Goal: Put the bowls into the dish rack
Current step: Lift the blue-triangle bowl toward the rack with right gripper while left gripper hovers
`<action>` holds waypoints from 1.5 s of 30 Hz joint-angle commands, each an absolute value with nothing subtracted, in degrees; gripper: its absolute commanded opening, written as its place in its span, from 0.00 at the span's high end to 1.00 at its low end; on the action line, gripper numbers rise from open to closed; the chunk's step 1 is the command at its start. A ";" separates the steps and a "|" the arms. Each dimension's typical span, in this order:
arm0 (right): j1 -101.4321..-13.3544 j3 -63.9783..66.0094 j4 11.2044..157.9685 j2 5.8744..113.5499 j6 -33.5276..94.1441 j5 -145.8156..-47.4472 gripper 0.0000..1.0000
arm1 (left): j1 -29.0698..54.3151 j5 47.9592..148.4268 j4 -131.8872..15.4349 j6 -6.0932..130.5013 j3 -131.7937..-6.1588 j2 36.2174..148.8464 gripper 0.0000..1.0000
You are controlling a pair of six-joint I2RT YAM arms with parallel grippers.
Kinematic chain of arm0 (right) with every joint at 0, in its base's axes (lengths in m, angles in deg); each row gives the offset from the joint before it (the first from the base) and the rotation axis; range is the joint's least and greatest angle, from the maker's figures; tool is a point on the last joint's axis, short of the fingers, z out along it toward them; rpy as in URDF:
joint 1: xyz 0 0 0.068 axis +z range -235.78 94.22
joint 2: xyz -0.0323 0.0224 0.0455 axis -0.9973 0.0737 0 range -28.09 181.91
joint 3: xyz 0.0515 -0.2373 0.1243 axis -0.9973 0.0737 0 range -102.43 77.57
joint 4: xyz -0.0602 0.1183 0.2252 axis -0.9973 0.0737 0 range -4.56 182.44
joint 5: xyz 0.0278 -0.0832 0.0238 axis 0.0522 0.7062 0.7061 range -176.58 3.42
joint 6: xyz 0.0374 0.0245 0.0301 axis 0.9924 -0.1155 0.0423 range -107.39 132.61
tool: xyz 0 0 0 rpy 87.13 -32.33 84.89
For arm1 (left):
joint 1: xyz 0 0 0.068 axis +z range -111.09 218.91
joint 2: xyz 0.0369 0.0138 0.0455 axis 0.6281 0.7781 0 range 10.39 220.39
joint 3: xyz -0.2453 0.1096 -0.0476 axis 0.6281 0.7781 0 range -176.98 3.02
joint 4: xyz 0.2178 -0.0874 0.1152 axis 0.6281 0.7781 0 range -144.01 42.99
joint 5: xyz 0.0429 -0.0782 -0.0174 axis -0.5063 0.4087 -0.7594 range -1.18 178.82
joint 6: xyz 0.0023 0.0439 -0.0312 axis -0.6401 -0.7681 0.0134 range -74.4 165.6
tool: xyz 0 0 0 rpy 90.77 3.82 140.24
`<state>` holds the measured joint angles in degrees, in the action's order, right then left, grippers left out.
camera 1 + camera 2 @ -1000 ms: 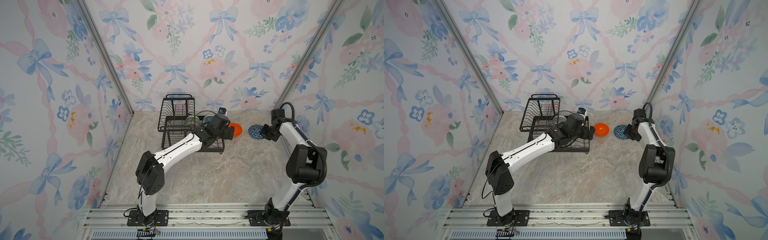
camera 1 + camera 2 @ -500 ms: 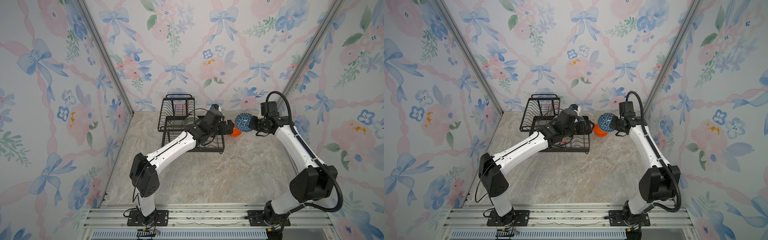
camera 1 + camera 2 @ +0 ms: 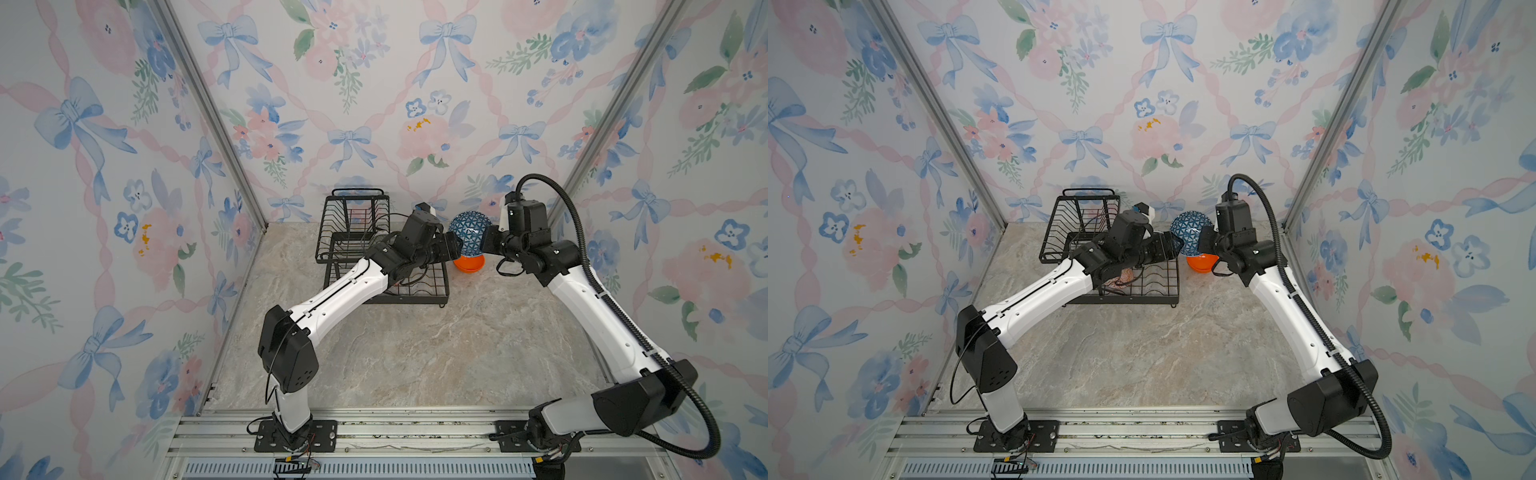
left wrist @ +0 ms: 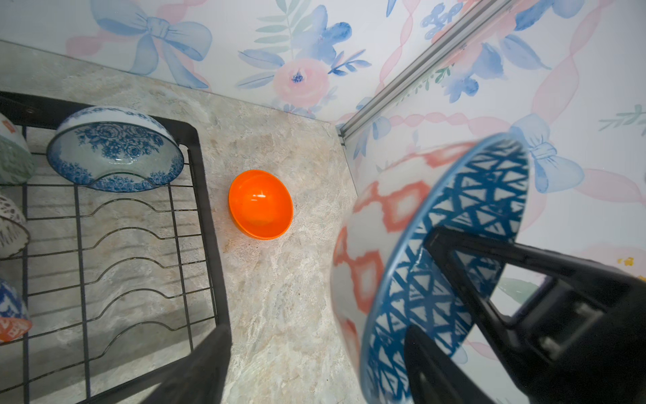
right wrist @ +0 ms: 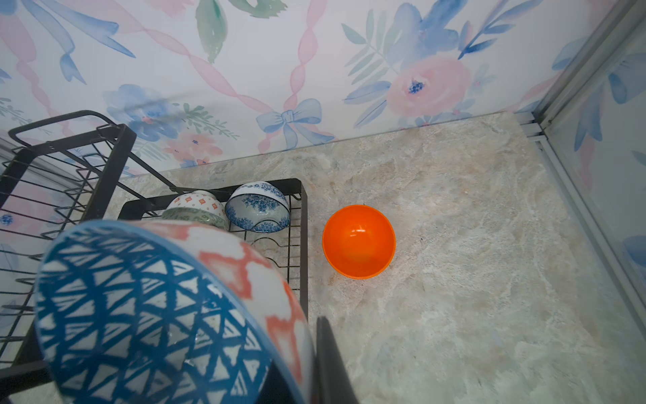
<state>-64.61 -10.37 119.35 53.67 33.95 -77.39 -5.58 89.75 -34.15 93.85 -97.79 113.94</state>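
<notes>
The blue geometric bowl is held by its side rim [image 3: 488, 234] in my right gripper, so my left gripper should keep the bowl steady while my right gripper grabs its upper rim [image 3: 470, 212].
My right gripper [image 3: 484, 245] [image 5: 304, 367] is shut on the rim of the blue geometric bowl [image 3: 469, 232] [image 3: 1190, 232] [image 5: 140, 314] and holds it on edge in the air, by the dish rack's [image 3: 353, 220] [image 5: 105, 157] right end. My left gripper [image 3: 455, 245] [image 4: 316, 330] is open at that bowl [image 4: 454, 262], one finger inside it and the other outside with a gap. The plain orange bowl [image 3: 468, 264] [image 4: 260, 204] [image 5: 358, 241] sits on the table just below. The floral bowl [image 4: 115, 150] [image 5: 257, 211], the orange-and-white bowl [image 5: 195, 203] and the grey-green bowl [image 5: 195, 218] stand in the rack's lower tray.
A white bowl with brown lattice [image 4: 10, 227] shows at the rack's edge in the left wrist view. The rack's upper basket [image 3: 1079, 216] stands against the back wall. The back wall is close behind the orange bowl.
My right arm has lifted the blue geometric bowl off the table by the right wall and carried it left to above the orange bowl. My left gripper has closed in on it.
</notes>
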 commanded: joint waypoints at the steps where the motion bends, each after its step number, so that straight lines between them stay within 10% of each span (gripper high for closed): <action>1: -63.06 -9.59 113.88 51.04 33.44 -74.74 1.00 | -5.56 89.23 -34.24 94.69 -98.17 113.78 0.29; 13: -58.63 -7.55 112.51 51.03 34.62 -72.22 0.99 | -5.56 87.84 -34.23 95.59 -97.93 112.98 0.82; 21: -57.56 -9.71 114.74 53.86 36.66 -71.79 0.90 | -5.56 87.37 -34.23 95.64 -96.47 111.96 1.00; 32: -57.55 -13.89 119.30 56.08 38.94 -71.35 0.68 | -5.17 81.47 -34.21 94.75 -93.22 108.58 1.00; 40: -58.52 -14.58 116.13 55.02 43.64 -76.12 0.03 | -2.48 75.52 -34.35 90.98 -92.83 106.71 1.00; 45: -59.14 -15.42 114.73 53.93 46.05 -77.76 0.03 | -1.61 70.96 -34.49 88.38 -94.19 106.92 1.00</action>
